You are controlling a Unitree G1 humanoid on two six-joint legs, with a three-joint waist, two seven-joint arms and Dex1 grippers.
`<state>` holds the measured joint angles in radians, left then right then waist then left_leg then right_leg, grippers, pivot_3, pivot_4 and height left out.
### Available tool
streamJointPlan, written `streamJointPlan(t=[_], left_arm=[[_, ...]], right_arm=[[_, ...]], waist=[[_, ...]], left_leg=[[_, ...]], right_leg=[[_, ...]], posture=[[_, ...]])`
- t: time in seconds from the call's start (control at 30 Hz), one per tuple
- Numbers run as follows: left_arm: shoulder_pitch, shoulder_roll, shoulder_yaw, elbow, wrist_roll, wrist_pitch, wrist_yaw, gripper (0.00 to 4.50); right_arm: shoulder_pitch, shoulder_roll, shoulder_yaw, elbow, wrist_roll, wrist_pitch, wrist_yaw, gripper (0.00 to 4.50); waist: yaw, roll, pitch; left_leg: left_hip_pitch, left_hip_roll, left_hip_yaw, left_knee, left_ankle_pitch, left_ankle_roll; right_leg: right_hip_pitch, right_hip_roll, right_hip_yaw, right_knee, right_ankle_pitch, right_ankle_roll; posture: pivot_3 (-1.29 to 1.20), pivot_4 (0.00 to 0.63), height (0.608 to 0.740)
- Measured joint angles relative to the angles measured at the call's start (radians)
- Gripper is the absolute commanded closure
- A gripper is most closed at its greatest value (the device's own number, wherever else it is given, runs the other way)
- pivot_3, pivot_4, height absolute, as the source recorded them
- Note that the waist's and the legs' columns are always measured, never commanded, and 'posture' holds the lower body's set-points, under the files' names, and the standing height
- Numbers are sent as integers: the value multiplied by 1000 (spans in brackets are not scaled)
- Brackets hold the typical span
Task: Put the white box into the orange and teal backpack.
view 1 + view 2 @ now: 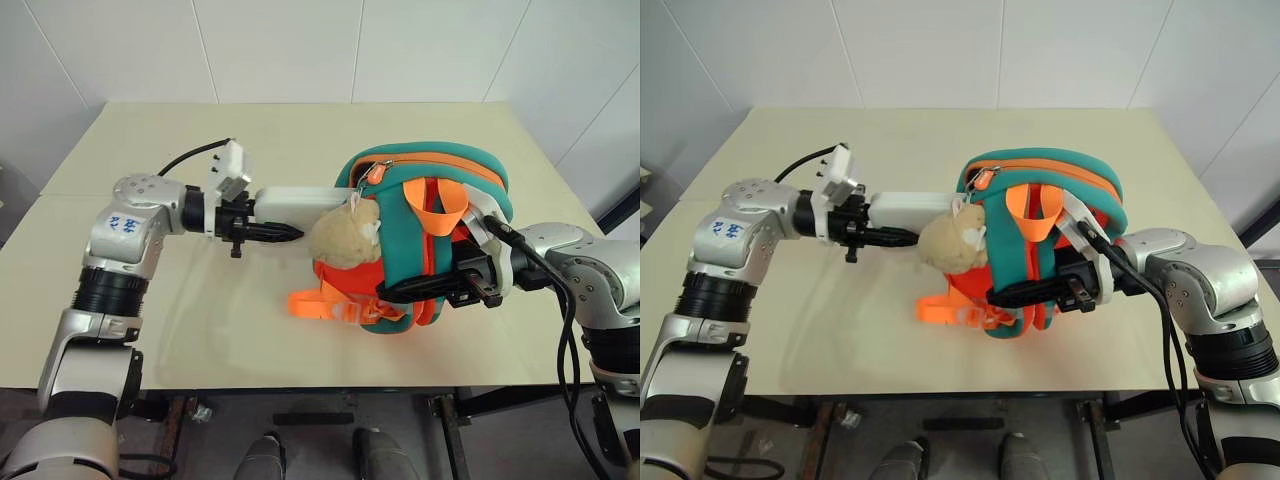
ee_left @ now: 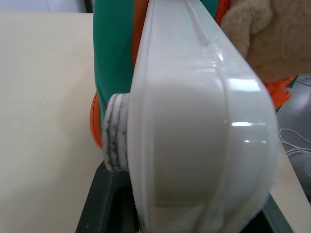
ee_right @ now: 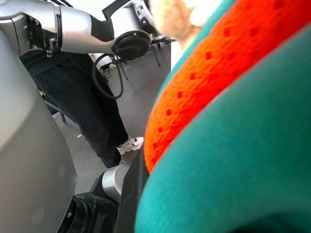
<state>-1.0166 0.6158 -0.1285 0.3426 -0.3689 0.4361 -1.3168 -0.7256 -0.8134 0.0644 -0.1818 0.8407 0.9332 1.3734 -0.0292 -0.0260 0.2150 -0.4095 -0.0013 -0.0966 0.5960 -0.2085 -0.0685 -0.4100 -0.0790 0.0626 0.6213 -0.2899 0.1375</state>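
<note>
The white box's far end (image 1: 342, 196) points into the backpack's open zipper (image 1: 358, 178). My left gripper should keep pushing until the white box is deep inside, then let go.
My left gripper (image 1: 283, 228) is shut on the near end of the white box (image 1: 295, 200), a flat white case held level above the table and pointing toward the orange and teal backpack (image 1: 430, 185). The box's far end (image 2: 170, 43) lies against the backpack's teal side, beside the tan plush toy (image 1: 345, 237) that hangs on it. I cannot tell whether that end is inside. The backpack stands upright at centre right. My right gripper (image 1: 395, 291) is shut on its lower front edge, on teal and orange fabric (image 3: 233, 145).
Orange webbing straps (image 1: 320, 303) trail from the backpack onto the cream table (image 1: 200, 330), whose front edge is close to me. White walls stand behind the table. A person's dark trouser legs (image 3: 92, 116) stand on the near side of the table.
</note>
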Motion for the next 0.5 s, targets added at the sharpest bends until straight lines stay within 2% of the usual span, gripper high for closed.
streamJointPlan(t=[0.23, 0.47, 0.5], left_arm=[[-132, -165, -40, 127, 60, -1, 37, 3256], [-157, -267, -67, 244, 132, -94, 77, 3256], [-157, -275, -68, 254, 140, -101, 80, 2906]], right_arm=[[0, 15, 0, -9, -8, -14, -14, 4459], [0, 29, 1, -18, -16, -20, -36, 4459], [1, 29, 0, -20, -17, -20, -38, 4486]], waist=[[2, 0, 0], [0, 0, 0], [1, 0, 0]], left_leg=[[-2, -1, 0, 3, 0, 0], [-1, 0, 0, 3, 0, 0], [-1, -1, 0, 3, 0, 0]], right_leg=[[0, 0, 0, 0, 0, 1], [0, 0, 0, 1, 0, 1], [0, 0, 0, 1, 0, 1]], posture=[[0, 150, 740], [0, 150, 740], [0, 150, 740]])
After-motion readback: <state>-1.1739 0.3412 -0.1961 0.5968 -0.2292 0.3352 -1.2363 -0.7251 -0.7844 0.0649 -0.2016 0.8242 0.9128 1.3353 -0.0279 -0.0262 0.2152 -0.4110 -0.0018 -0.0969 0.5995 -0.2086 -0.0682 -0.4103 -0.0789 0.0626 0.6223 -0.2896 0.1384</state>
